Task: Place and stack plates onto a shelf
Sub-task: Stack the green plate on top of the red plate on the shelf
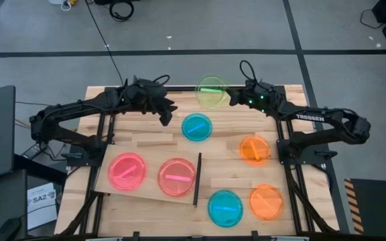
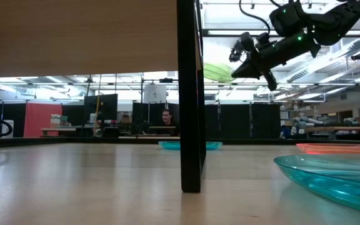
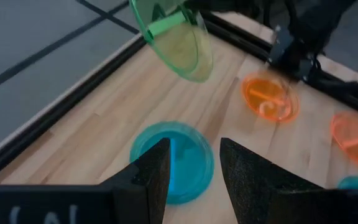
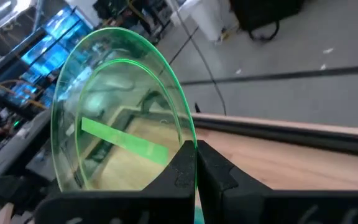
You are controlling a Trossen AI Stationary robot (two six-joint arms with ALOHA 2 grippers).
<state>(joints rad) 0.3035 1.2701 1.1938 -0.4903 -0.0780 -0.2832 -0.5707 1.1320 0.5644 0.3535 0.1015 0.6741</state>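
Observation:
My right gripper holds the green plate while the pale shelf panel [image 1: 151, 155] lies on my left gripper's side, so next my left gripper grabs the plate's free rim [image 1: 197, 94].
My right gripper [image 1: 234, 98] is near the table's far edge, shut on a green plate [image 1: 211, 92] that is high above the table in the low view [image 2: 219, 71]. My left gripper [image 1: 167, 116] hovers open just left of a blue plate [image 1: 197, 127], which lies flat on the tabletop and shows between its fingers in the left wrist view [image 3: 185, 163]. Two pink plates [image 1: 126, 171] [image 1: 177, 177] lie on the pale shelf panel [image 1: 149, 195], beside its black upright strip [image 1: 197, 178]. My right gripper pinches the green plate by its rim [image 4: 185, 138] between the two fingers. The fingers come roughly level from the table's right side. The plate is lifted clear of the table, tilted, and sticks out from the fingers toward the table's left.
Two orange plates [image 1: 254, 149] [image 1: 267, 201] and a second blue plate [image 1: 225, 208] lie on the tabletop right of the black strip. In the low view the strip [image 2: 190, 94] stands close in front, with the near blue plate [image 2: 330, 176] to its right.

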